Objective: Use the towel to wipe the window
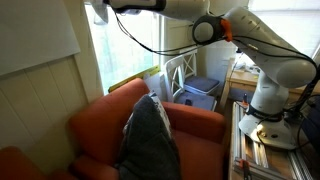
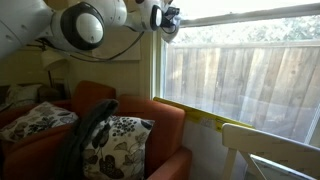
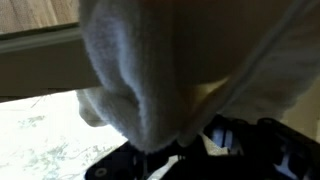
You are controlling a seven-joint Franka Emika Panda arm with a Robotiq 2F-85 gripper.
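Next, I move the towel in my gripper back along the upper glass (image 2: 197, 42), because the towel is against the window's side frame (image 2: 158, 50), where the glass ends.
A white towel (image 3: 150, 70) fills most of the wrist view, bunched and hanging right in front of the camera. My gripper (image 3: 170, 155) shows only as dark parts under it and seems shut on the towel. In both exterior views the arm reaches high, and the second shows the gripper (image 1: 100, 10) (image 2: 168, 20) at the top of the window (image 1: 120, 45) (image 2: 240, 70), close to the upper frame. In the wrist view the window frame (image 3: 40, 45) runs across the upper left, with bright glass below it. Whether the towel touches the glass cannot be told.
A red-orange armchair (image 1: 105, 125) (image 2: 140, 110) stands under the window, with a dark garment (image 1: 150, 140) draped over it and patterned pillows (image 2: 115, 145). A white chair (image 1: 180, 75) with a grey-blue seat stands beside it. The robot base (image 1: 265, 110) is at the right.
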